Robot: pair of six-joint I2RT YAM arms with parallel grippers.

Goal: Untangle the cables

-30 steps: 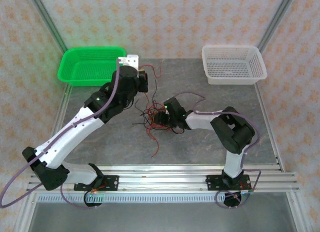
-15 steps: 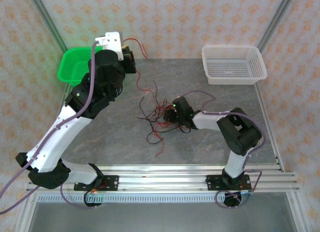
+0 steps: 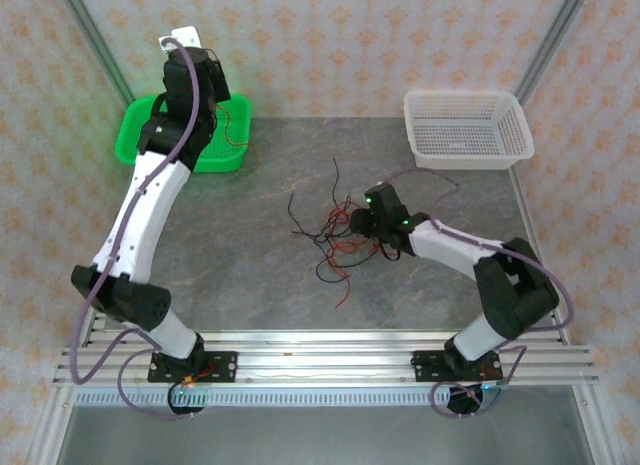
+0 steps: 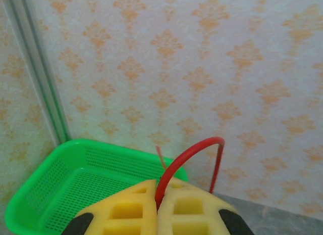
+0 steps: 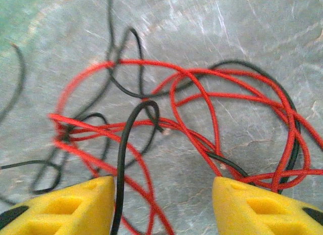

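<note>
I keep moving my left gripper to the left, as the red wire hangs free of the tangle with its loose end just past the green basket (image 3: 211, 149), until that end is inside.
The cables lie as a loose tangle (image 3: 335, 237) of thin red and black wires on the grey table, mid-right. My right gripper (image 3: 356, 223) hovers over the tangle's right side. In the right wrist view it (image 5: 164, 189) stands open, with red loops (image 5: 202, 101) and a black strand (image 5: 121, 159) between and beyond its yellow fingers, none pinched. My left gripper (image 3: 212, 85) is raised high over the green basket (image 3: 150, 150). Its yellow pads (image 4: 157, 187) are shut on one red wire (image 4: 186, 156), which arcs up and hangs down (image 3: 240, 125) over the basket's right end.
A white basket (image 3: 465, 130) stands at the back right. The green basket (image 4: 60, 184) sits in the back left corner by a metal frame post (image 4: 38, 68). Patterned walls close in the back and sides. An aluminium rail (image 3: 320, 360) runs along the near edge.
My left arm has swung up and to the left, carrying a red wire away from the tangle to above the green basket. My right gripper shifted right and its jaws widened.
</note>
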